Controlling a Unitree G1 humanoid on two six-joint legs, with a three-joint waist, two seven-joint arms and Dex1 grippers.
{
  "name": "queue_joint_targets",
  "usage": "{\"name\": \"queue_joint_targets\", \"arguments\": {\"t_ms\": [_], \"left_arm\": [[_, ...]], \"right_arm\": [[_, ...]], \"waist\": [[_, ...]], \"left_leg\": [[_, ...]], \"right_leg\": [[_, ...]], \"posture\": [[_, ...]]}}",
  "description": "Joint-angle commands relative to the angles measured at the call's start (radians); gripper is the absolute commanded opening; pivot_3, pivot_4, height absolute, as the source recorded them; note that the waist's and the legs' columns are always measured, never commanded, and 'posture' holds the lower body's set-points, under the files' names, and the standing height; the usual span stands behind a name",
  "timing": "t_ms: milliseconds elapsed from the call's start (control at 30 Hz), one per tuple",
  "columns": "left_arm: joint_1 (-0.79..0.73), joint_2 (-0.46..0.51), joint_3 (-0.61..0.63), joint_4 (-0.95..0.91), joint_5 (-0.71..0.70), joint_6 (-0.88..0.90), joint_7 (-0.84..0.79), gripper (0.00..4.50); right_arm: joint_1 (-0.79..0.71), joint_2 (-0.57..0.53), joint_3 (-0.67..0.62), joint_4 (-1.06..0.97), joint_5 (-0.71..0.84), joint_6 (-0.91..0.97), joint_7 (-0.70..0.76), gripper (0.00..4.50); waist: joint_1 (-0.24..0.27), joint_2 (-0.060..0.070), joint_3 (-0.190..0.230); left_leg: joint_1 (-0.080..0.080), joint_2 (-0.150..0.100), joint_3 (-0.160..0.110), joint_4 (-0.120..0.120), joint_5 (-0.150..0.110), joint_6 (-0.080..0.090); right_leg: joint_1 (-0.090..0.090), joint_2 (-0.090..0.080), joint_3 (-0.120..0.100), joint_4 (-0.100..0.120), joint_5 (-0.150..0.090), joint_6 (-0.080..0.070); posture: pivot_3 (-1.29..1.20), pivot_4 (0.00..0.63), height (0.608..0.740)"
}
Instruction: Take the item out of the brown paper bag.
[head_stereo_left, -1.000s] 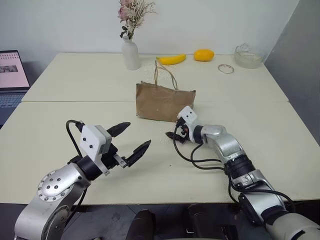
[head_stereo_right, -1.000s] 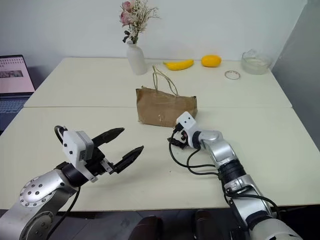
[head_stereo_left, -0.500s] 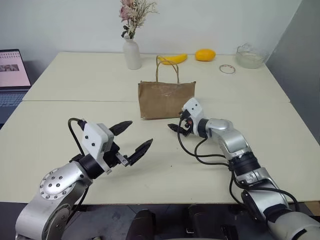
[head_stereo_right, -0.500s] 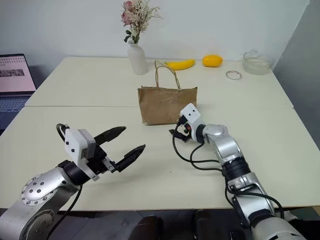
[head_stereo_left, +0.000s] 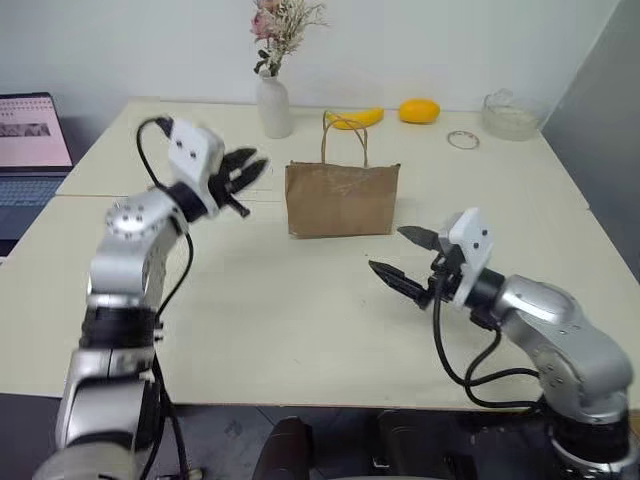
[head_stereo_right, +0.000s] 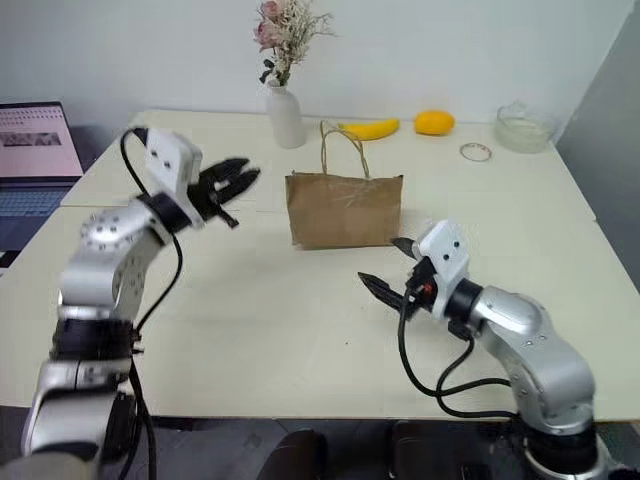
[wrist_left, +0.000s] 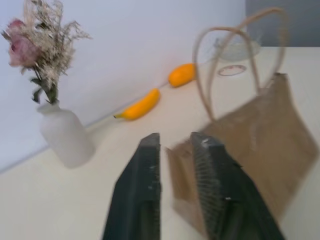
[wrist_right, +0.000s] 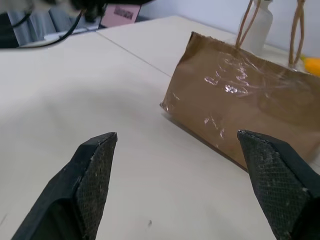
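The brown paper bag's creased walls (head_stereo_left: 342, 204) stand up by themselves, so its closed mouth (head_stereo_left: 343, 166) will spread and stay open when I pull the item out.
The brown paper bag (head_stereo_left: 342, 200) stands upright mid-table, its loop handles raised. The item is hidden; nothing of it shows at the bag's mouth. My left gripper (head_stereo_left: 250, 168) hovers raised just left of the bag's upper edge, pointing at it. It is shut, with only a thin gap between its fingers (wrist_left: 150, 165) and nothing in them. The left wrist view has the bag (wrist_left: 255, 135) right ahead. My right gripper (head_stereo_left: 387, 250) is open, in front of and a little right of the bag, clear of it. The bag's crinkled face (wrist_right: 235, 100) lies beyond the spread fingers.
Along the far edge stand a white vase of dried flowers (head_stereo_left: 272, 105), a yellow banana (head_stereo_left: 356, 118), an orange fruit (head_stereo_left: 418, 110), a thin ring (head_stereo_left: 459, 139) and a glass bowl (head_stereo_left: 507, 115). A laptop (head_stereo_left: 30, 135) sits at the far left.
My left arm rose and reached forward to the bag's left side, and its fingers closed. My right gripper drew back from the bag, staying open. The bag stayed upright.
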Motion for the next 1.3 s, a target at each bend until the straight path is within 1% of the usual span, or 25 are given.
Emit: {"name": "queue_joint_targets", "arguments": {"t_ms": [33,100,167,267,333,400,600,700,833,933,1000,1100,1167,1267,1300], "left_arm": [[-0.169,-0.030,-0.051,0.316,0.098,-0.154,-0.057,0.03],[-0.267,-0.062,-0.067,0.495,0.133,-0.224,-0.090,0.03],[-0.371,-0.101,-0.087,0.679,0.190,-0.284,-0.049,0.03],[-0.457,-0.136,-0.120,0.840,0.268,-0.314,-0.008,0.03],[-0.477,-0.148,-0.130,0.886,0.298,-0.320,-0.015,0.03],[-0.492,-0.165,-0.129,0.911,0.311,-0.321,-0.054,0.03],[-0.467,-0.156,-0.158,0.906,0.358,-0.362,-0.271,0.03],[-0.445,-0.143,-0.153,0.885,0.346,-0.369,-0.406,0.03],[-0.409,-0.126,-0.143,0.822,0.314,-0.351,-0.589,0.03],[-0.355,-0.112,-0.138,0.731,0.283,-0.321,-0.698,0.03],[-0.295,-0.099,-0.147,0.634,0.262,-0.291,-0.770,0.03],[-0.168,-0.080,-0.156,0.414,0.196,-0.196,-0.870,0.03],[-0.095,-0.070,-0.156,0.276,0.159,-0.122,-0.889,0.03],[0.084,-0.036,-0.167,-0.035,0.093,0.001,-0.893,0.03],[0.121,-0.024,-0.165,-0.108,0.076,0.041,-0.887,0.03]], "right_arm": [[0.012,-0.041,-0.072,-0.093,0.078,0.043,-0.009,4.06],[0.018,-0.057,-0.093,-0.106,0.097,0.058,-0.028,4.06],[0.027,-0.070,-0.113,-0.119,0.111,0.068,-0.048,4.06],[0.029,-0.062,-0.149,-0.127,0.146,0.081,-0.085,4.06],[0.024,-0.059,-0.167,-0.126,0.172,0.089,-0.107,4.06],[0.036,-0.084,-0.174,-0.130,0.182,0.093,-0.111,4.06],[0.082,-0.140,-0.217,-0.143,0.229,0.099,-0.123,4.06],[0.103,-0.180,-0.245,-0.143,0.252,0.101,-0.111,4.06],[0.133,-0.238,-0.277,-0.129,0.274,0.090,-0.091,4.06],[0.144,-0.270,-0.290,-0.115,0.281,0.078,-0.075,4.06],[0.142,-0.285,-0.290,-0.099,0.283,0.069,-0.069,4.06],[0.136,-0.302,-0.277,-0.072,0.276,0.049,-0.061,4.06],[0.137,-0.309,-0.271,-0.067,0.277,0.039,-0.059,4.06],[0.137,-0.318,-0.252,-0.066,0.284,0.029,-0.050,4.06],[0.140,-0.322,-0.250,-0.067,0.288,0.028,-0.047,4.06]], "waist": [[-0.001,0.000,0.000],[-0.004,0.000,0.000],[-0.004,-0.001,0.001],[-0.004,-0.002,0.001],[-0.006,-0.002,0.001],[-0.006,-0.003,0.001],[-0.004,-0.003,0.001],[-0.004,-0.002,0.001],[-0.004,-0.003,0.001],[-0.004,-0.003,0.001],[-0.004,-0.003,0.001],[-0.005,-0.002,0.001],[-0.005,-0.002,0.001],[-0.007,-0.002,0.001],[-0.007,-0.002,0.001]], "left_leg": [[-0.001,0.000,0.000,0.000,0.000,0.000],[-0.001,0.000,0.003,0.000,0.000,0.000],[-0.002,0.000,0.003,0.000,0.000,0.000],[-0.006,0.000,0.002,0.001,0.000,0.000],[-0.007,0.000,0.003,0.001,0.000,0.000],[-0.007,0.001,0.003,0.001,0.000,0.000],[-0.007,0.001,0.002,0.001,0.000,0.000],[-0.006,0.001,0.003,0.001,0.000,0.000],[-0.006,0.001,0.003,0.001,0.000,0.000],[-0.007,0.001,0.002,0.002,0.000,0.000],[-0.007,0.001,0.002,0.002,0.000,0.000],[-0.006,0.002,0.002,0.002,0.000,0.000],[-0.006,0.002,0.002,0.002,0.000,0.000],[-0.005,0.002,0.001,0.002,0.000,0.000],[-0.005,0.003,0.000,0.002,0.000,0.000]], "right_leg": [[0.000,0.000,0.000,0.000,0.000,0.000],[-0.001,0.000,0.000,0.000,0.000,0.001],[-0.002,0.000,0.000,0.000,-0.001,0.001],[-0.004,0.000,0.000,0.000,0.000,0.002],[-0.005,0.000,0.001,0.000,-0.001,0.002],[-0.005,0.000,0.001,0.000,-0.001,0.002],[-0.005,-0.001,0.001,0.000,-0.001,0.003],[-0.004,-0.001,0.000,0.001,-0.001,0.003],[-0.004,-0.001,0.001,0.001,-0.001,0.003],[-0.004,-0.001,0.001,0.001,-0.001,0.003],[-0.004,-0.001,0.001,0.001,-0.001,0.003],[-0.004,-0.001,0.002,0.001,-0.001,0.003],[-0.004,-0.001,0.002,0.002,-0.001,0.003],[-0.004,-0.001,0.002,0.003,-0.001,0.003],[-0.004,-0.001,0.003,0.003,-0.001,0.003]], "posture": [[0.00,0.150,0.740],[0.00,0.150,0.740],[0.00,0.150,0.740],[0.00,0.150,0.740],[0.00,0.150,0.740],[0.00,0.150,0.740],[0.00,0.150,0.740],[0.00,0.150,0.740],[0.00,0.150,0.740],[0.00,0.150,0.740],[0.00,0.150,0.740],[0.00,0.150,0.740],[0.00,0.150,0.740],[0.00,0.150,0.740],[0.00,0.150,0.740]]}}
